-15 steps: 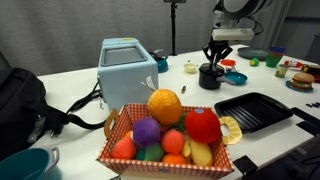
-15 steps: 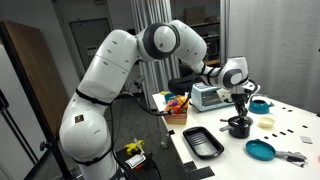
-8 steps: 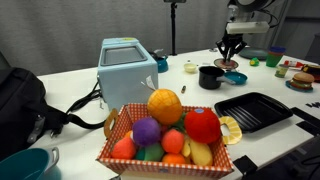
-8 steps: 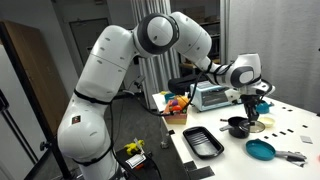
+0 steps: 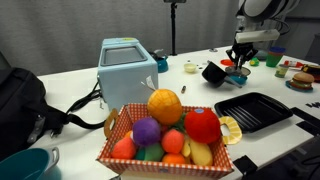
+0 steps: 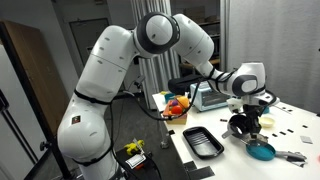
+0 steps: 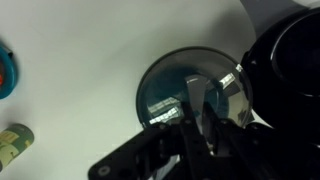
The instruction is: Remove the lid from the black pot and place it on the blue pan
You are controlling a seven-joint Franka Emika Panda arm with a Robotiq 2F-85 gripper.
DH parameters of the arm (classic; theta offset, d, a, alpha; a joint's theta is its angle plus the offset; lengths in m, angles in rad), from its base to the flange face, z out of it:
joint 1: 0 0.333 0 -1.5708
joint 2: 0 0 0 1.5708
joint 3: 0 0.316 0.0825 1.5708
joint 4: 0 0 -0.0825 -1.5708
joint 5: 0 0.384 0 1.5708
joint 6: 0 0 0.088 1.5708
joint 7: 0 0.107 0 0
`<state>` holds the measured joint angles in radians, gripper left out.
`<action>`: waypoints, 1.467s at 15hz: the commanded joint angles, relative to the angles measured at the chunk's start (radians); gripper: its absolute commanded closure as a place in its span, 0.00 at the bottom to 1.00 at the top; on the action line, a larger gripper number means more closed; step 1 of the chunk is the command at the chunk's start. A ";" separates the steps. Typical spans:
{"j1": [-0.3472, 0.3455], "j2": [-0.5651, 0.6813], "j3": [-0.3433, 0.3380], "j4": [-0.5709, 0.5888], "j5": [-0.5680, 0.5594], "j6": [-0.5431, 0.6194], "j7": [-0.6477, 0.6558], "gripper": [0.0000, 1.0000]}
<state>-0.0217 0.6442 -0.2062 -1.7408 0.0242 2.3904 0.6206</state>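
The black pot tilts against the lid's edge, so next my gripper moves the lid away, letting the pot settle, then lowers the lid onto the blue pan.
My gripper is shut on the knob of the small round greyish lid and holds it in the air. In the wrist view my fingers pinch the knob, with the blue pan below the lid. The open black pot is tipped over just beside it, at the right edge of the wrist view. The light-blue pan lies right below my gripper in an exterior view. Seen from the other side, my gripper hangs between the pot and the pan.
A black ridged grill tray lies in front of the pot, also in an exterior view. A pale blue toaster, a fruit basket and a toy burger stand around. A blue object shows at the wrist view's left edge.
My gripper has lifted the lid off the black pot and carried it sideways from above the pot to over the blue pan. The pot has now tipped over.
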 commanded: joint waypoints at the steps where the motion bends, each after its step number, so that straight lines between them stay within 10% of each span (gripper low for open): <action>1: -0.014 0.016 -0.023 0.011 0.012 -0.017 0.017 0.96; 22: -0.009 0.183 -0.004 0.226 0.015 -0.094 0.084 0.96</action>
<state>-0.0288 0.7762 -0.2045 -1.5873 0.0242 2.3414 0.6871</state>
